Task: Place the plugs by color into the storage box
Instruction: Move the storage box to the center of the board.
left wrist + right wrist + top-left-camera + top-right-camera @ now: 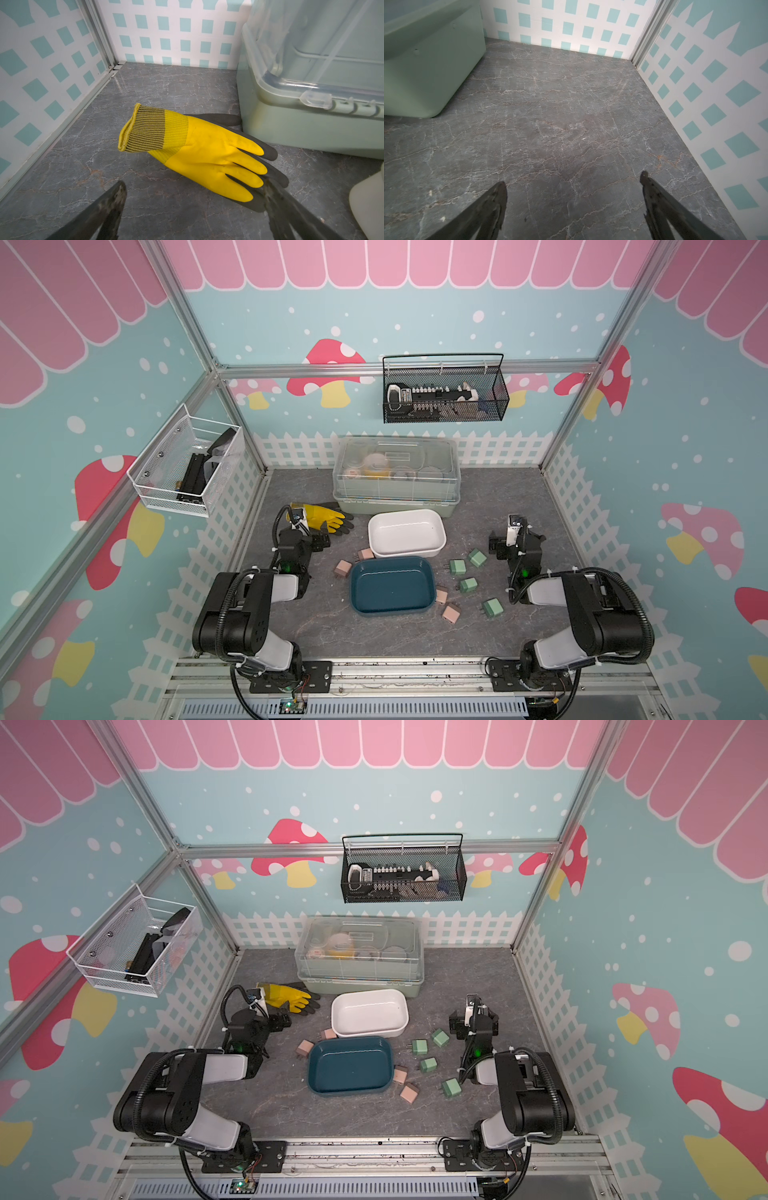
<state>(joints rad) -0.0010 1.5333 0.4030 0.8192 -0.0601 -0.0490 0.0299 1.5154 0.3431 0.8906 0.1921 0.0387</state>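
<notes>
The teal storage box sits a little left of the board's center, so the robot should move the box [353,572] to the right before picking up the plugs [365,554].
In both top views the white storage box [406,533] [370,1013] and the dark teal storage box [390,585] [351,1065] lie empty mid-table. Several pinkish-tan plugs lie around the teal box: two to its left and back [343,568] [365,553], two at its right front [441,595] [451,612]. Several mint green plugs [457,567] [477,558] [468,585] lie to the right of the boxes. My left gripper [316,541] [194,187] is open over bare table beside a glove. My right gripper [516,537] [573,179] is open over bare table, behind the green plugs.
A yellow and black glove [322,517] [207,153] lies by the left gripper, against a large clear-lidded grey-green container [397,477] [311,124] at the back. A white wire basket [183,464] and a black one [444,391] hang on the walls.
</notes>
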